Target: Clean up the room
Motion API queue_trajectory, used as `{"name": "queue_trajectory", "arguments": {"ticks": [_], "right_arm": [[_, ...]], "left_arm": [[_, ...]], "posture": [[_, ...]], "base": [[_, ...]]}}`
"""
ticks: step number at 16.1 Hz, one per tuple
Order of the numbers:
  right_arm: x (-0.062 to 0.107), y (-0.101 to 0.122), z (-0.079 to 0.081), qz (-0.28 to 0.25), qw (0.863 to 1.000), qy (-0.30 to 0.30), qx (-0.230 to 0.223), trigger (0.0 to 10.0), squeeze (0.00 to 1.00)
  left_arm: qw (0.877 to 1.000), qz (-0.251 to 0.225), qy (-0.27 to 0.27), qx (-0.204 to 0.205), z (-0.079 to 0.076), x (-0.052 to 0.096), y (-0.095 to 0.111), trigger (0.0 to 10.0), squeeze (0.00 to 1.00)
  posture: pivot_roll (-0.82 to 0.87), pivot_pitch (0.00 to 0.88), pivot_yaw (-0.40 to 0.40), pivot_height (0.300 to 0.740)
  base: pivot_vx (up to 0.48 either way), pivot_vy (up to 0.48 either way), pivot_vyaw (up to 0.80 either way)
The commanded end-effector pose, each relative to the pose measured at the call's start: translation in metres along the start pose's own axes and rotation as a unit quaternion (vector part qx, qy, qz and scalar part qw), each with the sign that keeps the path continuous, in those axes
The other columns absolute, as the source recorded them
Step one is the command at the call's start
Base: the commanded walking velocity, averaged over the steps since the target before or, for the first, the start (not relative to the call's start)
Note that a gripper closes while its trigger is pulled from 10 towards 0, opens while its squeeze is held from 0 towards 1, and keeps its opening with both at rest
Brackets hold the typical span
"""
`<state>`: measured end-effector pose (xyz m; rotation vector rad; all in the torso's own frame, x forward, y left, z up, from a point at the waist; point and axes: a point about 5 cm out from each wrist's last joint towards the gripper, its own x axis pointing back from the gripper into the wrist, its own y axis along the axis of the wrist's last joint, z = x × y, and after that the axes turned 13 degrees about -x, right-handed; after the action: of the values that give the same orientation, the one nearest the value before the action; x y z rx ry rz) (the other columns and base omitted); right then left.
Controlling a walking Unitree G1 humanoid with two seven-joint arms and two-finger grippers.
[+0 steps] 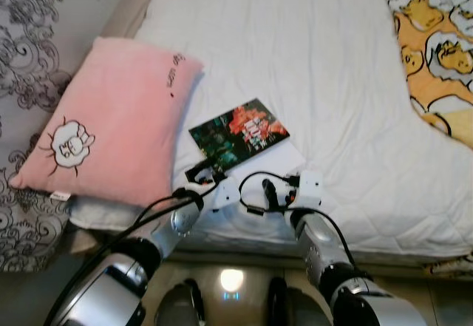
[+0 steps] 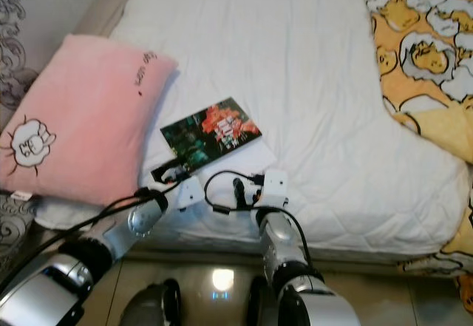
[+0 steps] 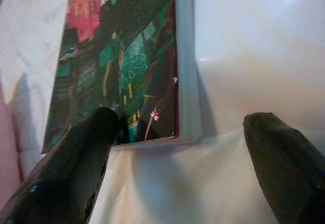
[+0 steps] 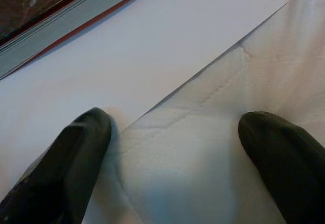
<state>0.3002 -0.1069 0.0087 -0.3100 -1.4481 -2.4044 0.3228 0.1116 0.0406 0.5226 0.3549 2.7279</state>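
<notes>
The white cover flap (image 1: 281, 159) goes in under the book's long edge (image 1: 258, 154). The flap will tip up together with the book when I lift.
A book (image 1: 238, 133) with a dark green and red cover lies on the white bed (image 1: 310, 67), with its white cover flap sticking out from under it. My left gripper (image 3: 177, 148) is open at the book's near corner, one finger (image 3: 76, 168) touching the cover's edge, the other on the bedsheet. My right gripper (image 4: 172, 148) is open at the cover flap's near edge, one finger (image 4: 66, 163) resting on the flap (image 1: 277, 162), the other on the bedsheet. Both arms reach in from the bed's near side, the right one (image 1: 299, 193) beside the left (image 1: 211, 191).
A pink pillow (image 1: 111, 123) with a cartoon sheep lies left of the book, directly on the white bed. An orange cartoon-print blanket (image 1: 436, 45) covers the bed's right side. A patterned, cloth-covered headboard stands at far left. The floor (image 1: 233, 278) is below the bed edge.
</notes>
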Motion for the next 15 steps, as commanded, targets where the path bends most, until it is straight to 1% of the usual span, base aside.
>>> {"name": "queue_trajectory", "arguments": {"ticks": [1,3,5,6,8,10,13,15], "right_arm": [[0.011,-0.024,-0.012,0.039,0.999,-0.026,-0.018,10.0,0.0],[0.014,-0.028,-0.012,0.04,0.999,-0.018,-0.015,10.0,0.0],[0.02,-0.036,-0.014,0.045,0.999,-0.012,-0.007,10.0,0.0],[0.022,-0.038,-0.015,0.048,0.999,-0.012,-0.006,10.0,0.0],[0.025,-0.043,-0.02,0.056,0.998,-0.014,-0.001,10.0,0.0],[0.026,-0.043,-0.02,0.057,0.998,-0.013,0.001,10.0,0.0],[0.025,-0.042,-0.017,0.051,0.999,-0.004,0.002,10.0,0.0],[0.025,-0.041,-0.015,0.048,0.999,0.002,0.001,10.0,0.0]], "left_arm": [[0.999,0.005,0.047,-0.017,0.013,-0.003,0.0,10.0,0.0],[0.997,0.006,0.078,-0.019,0.019,-0.004,0.0,10.0,0.0],[0.994,-0.008,0.105,-0.014,0.025,-0.003,0.002,10.0,0.0],[0.994,-0.005,0.106,-0.018,0.024,-0.002,0.0,10.0,0.0],[0.995,0.009,0.089,-0.037,0.014,0.0,-0.005,10.0,0.0],[0.995,0.011,0.083,-0.051,0.011,0.0,-0.006,10.0,0.0],[0.993,0.022,0.086,-0.078,0.014,-0.002,-0.007,10.0,0.0],[0.992,0.031,0.089,-0.085,0.024,-0.008,-0.006,10.0,0.0]], "posture": [[0.13,0.292,-0.003,0.74],[0.13,0.292,-0.004,0.74],[0.12,0.29,-0.011,0.74],[0.12,0.289,-0.013,0.74],[0.12,0.289,-0.019,0.74],[0.12,0.288,-0.019,0.74],[0.11,0.285,-0.022,0.74],[0.11,0.282,-0.025,0.74]], "base": [[0.0,0.0,0.0],[0.0,0.0,0.0],[0.0,0.0,0.0],[0.0,0.0,0.0],[0.0,0.0,0.0],[0.0,0.0,0.0],[0.0,0.0,0.0],[0.0,0.0,0.0]]}}
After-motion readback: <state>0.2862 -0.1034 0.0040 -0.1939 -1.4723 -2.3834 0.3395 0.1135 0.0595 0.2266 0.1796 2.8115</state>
